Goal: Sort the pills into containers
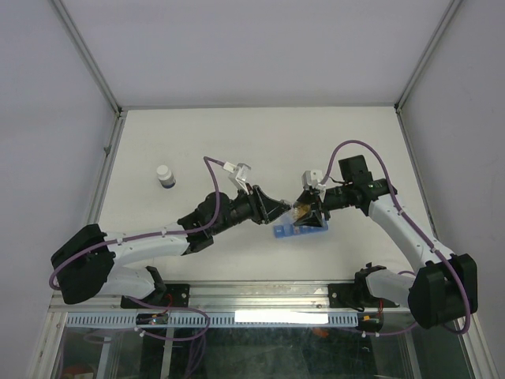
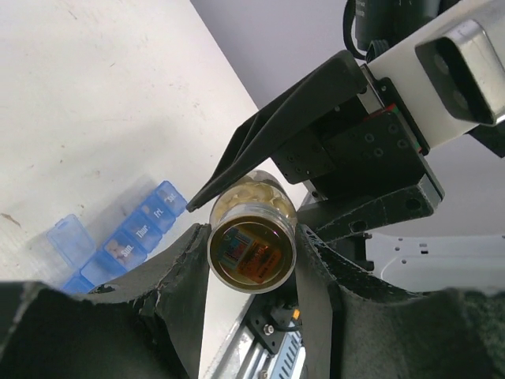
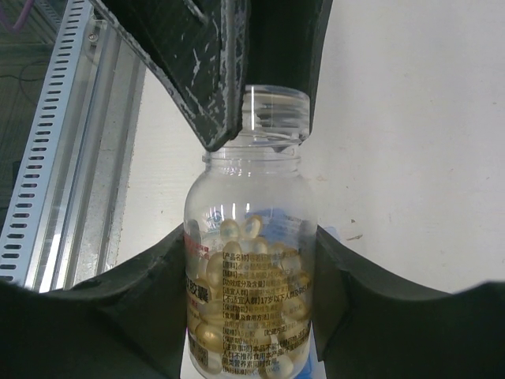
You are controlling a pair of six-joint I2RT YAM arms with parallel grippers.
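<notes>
The cap is above the bottle's threaded neck, so my left gripper keeps pulling the cap away and lets go of it on the open tabletop.
A clear pill bottle full of pale yellow capsules is held in the air between both grippers. My right gripper is shut on its labelled body. My left gripper meets it from the left, and its fingers press on either side of the clear cap, just above the threaded neck. In the left wrist view the cap's round end sits tight between my fingers. The blue pill-organiser strip lies on the table just below the bottle, and it also shows in the left wrist view with one lid open.
A small white bottle with a dark base stands at the left of the table. A slotted metal rail runs along the near edge, well in front of the grippers. Frame posts border both sides.
</notes>
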